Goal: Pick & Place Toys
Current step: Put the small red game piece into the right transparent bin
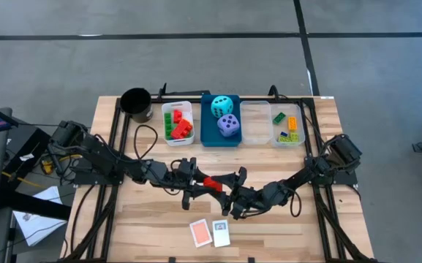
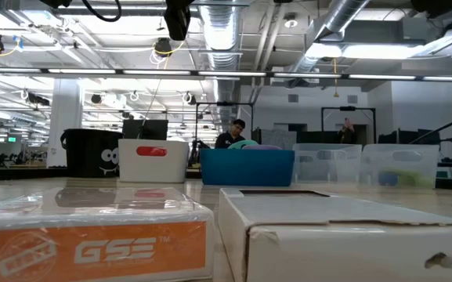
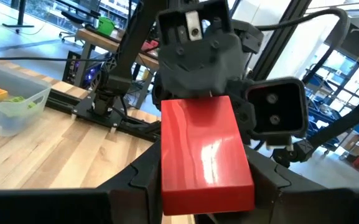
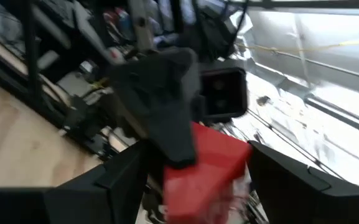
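Note:
I should take over with my right gripper at the red brick's loose end (image 1: pixel 219 188), since my left gripper holds it far from the clear bin with small bricks (image 1: pixel 289 126).
A red brick (image 1: pixel 211 182) hangs above the middle of the table, where my two arms meet. My left gripper (image 1: pixel 205 183) comes from the table's left and is shut on it; the left wrist view shows the brick (image 3: pixel 204 149) filling the gap between its fingers. My right gripper (image 1: pixel 225 193) comes from the right and is open, its fingers (image 4: pixel 126 177) standing on either side of the brick's other end (image 4: pixel 207 168). Two small boxes, one orange (image 1: pixel 201 233) and one white (image 1: pixel 220 233), lie flat near the table's front edge. The low view shows only part of a gripper, at its top edge. My left gripper pinches the red brick's two long sides (image 3: pixel 167 180) between its two fingers. The fingers come level from the table's left and lie along the brick. The brick is lifted clear of the table, its free end (image 3: pixel 198 109) pointing at my right gripper. My right gripper stands around the brick's far end; whether a finger touches it I cannot tell.
Along the far edge stand a black cup (image 1: pixel 136 104), a white bin (image 1: pixel 168 109) with red and green bricks, a blue bin (image 1: pixel 205 128) holding a cyan die and a purple die, and two clear bins (image 1: pixel 254 120), the right one (image 1: pixel 287 126) with small bricks.

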`<state>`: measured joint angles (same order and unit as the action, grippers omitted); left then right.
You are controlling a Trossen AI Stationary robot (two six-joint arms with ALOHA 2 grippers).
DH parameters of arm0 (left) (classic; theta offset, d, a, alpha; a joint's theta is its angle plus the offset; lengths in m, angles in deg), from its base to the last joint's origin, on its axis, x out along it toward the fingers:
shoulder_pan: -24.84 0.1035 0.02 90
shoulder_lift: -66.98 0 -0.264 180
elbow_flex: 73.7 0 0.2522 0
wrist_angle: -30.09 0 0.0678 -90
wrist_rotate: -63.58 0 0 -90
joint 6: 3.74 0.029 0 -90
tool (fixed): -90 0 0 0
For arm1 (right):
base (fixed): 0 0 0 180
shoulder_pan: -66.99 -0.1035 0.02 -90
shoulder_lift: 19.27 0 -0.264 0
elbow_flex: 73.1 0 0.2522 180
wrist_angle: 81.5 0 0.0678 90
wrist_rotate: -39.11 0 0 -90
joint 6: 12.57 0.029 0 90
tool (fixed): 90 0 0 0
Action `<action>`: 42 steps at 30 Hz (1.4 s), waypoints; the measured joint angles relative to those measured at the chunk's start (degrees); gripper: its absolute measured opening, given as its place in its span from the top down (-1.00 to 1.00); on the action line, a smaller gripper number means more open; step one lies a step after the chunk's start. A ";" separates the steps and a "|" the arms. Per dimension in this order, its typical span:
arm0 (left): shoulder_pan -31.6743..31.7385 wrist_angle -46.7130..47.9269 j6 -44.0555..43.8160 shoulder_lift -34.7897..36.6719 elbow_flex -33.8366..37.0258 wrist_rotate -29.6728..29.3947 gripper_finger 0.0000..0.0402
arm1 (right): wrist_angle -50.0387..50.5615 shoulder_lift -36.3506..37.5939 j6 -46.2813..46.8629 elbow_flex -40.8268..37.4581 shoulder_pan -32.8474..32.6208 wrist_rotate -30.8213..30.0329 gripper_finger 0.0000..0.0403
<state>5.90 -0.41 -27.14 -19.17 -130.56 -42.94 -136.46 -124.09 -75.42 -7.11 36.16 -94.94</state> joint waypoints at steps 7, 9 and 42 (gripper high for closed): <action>0.00 -0.01 -0.04 0.00 0.04 0.09 0.34 | 0.84 0.00 1.82 0.00 0.03 1.11 -0.26; 0.02 -0.03 -0.10 0.00 0.04 0.43 0.34 | 0.87 0.00 1.82 0.00 0.22 1.07 -0.25; 0.26 1.54 0.39 4.92 -0.11 0.93 -0.11 | 0.78 -0.03 1.57 0.92 -0.11 -6.41 0.21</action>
<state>6.17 1.13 -26.75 -14.25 -130.67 -42.01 -135.68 -124.12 -73.85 -6.19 36.05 -101.35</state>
